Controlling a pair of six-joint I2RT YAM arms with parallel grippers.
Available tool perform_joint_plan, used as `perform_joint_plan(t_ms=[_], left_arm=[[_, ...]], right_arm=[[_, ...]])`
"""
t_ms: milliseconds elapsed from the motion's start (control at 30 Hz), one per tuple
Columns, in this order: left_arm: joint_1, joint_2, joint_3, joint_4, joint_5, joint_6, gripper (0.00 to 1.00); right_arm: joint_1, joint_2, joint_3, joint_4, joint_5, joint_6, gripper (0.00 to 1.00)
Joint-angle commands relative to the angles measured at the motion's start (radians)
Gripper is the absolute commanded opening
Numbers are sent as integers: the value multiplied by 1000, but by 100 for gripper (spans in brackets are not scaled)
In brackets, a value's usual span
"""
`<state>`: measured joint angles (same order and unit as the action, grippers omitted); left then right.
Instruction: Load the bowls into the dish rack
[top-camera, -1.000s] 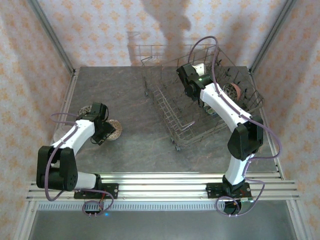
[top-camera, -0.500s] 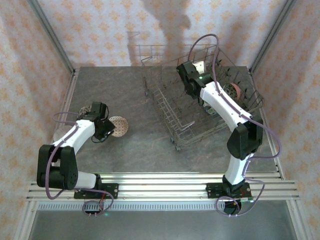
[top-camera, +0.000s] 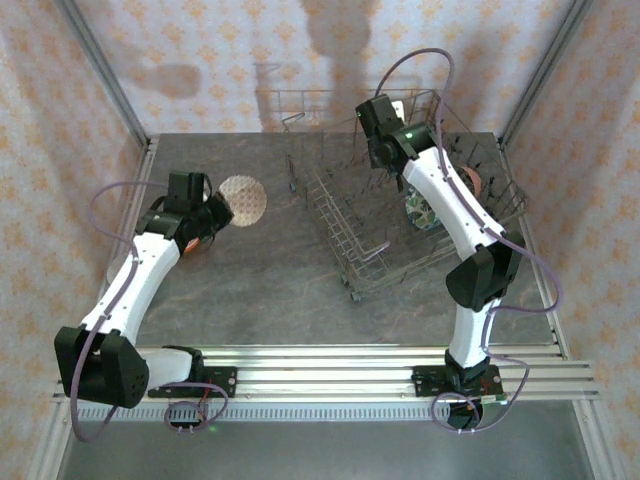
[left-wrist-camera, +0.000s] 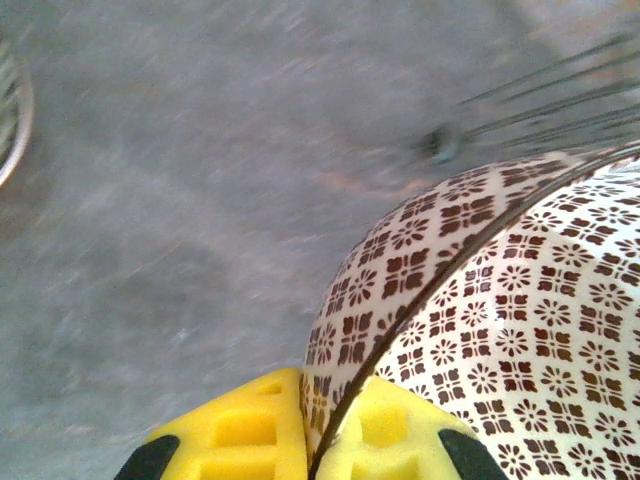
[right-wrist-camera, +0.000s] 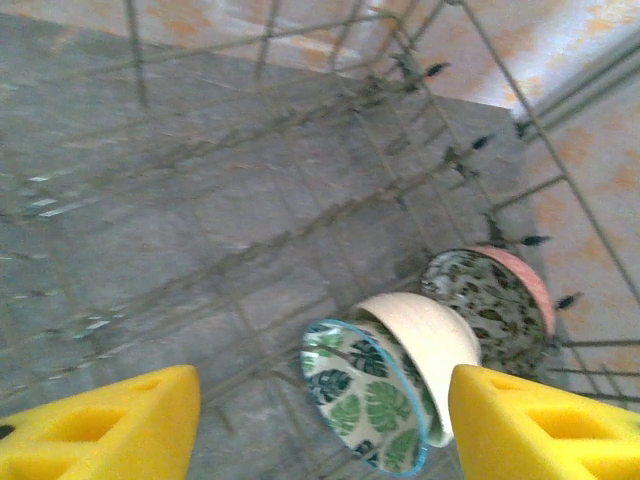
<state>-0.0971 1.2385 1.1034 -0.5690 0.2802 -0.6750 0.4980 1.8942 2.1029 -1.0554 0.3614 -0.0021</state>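
My left gripper is far from the rack's row of bowls (top-camera: 421, 210), so next my right gripper grabs the flower-pattern bowl by its free rim (top-camera: 263, 198) and loads it.
My left gripper (left-wrist-camera: 310, 400) is shut on the rim of a white bowl with a brown flower pattern (left-wrist-camera: 500, 330); the yellow pads pinch its wall from inside and outside. From above, that bowl (top-camera: 243, 197) hangs tilted over the table, left of the dish rack (top-camera: 340, 235), with the left gripper (top-camera: 207, 215) beside it. My right gripper (top-camera: 385, 152) hovers open over the rack's far side, holding nothing. Below its fingers (right-wrist-camera: 120, 425), three bowls stand on edge in the rack: a green-leaf one (right-wrist-camera: 365, 405), a plain white one (right-wrist-camera: 430, 345) and a dark-leaf pink one (right-wrist-camera: 495, 300).
The rack's tall wire sides (right-wrist-camera: 470, 150) and upright tines surround the right gripper. The rim of another bowl (left-wrist-camera: 12, 115) shows at the left edge of the left wrist view. Patterned walls close in the grey table (top-camera: 250, 280) on three sides.
The left gripper closed on the patterned bowl and carried it up and toward the far side. The right gripper rose and pulled back toward the rack's far end.
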Motion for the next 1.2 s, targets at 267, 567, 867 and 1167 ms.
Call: perform_joint_plan(t_ms=[267,567,867,1167], left_arm=[[-149,235,494,118,9,174,0],[-252,436,734,107,26,194,0],[-334,517,851,79,42,210,0],[-377,509,852,66,23,219,0]], right_arm=[[-4,-77,161,-36,-406,-35,61],[-4,-236,30,116,-628,-29,54],[-4,-235,-15,165,-574,38,48],[-5,-199,-17,170,-526,78,40]])
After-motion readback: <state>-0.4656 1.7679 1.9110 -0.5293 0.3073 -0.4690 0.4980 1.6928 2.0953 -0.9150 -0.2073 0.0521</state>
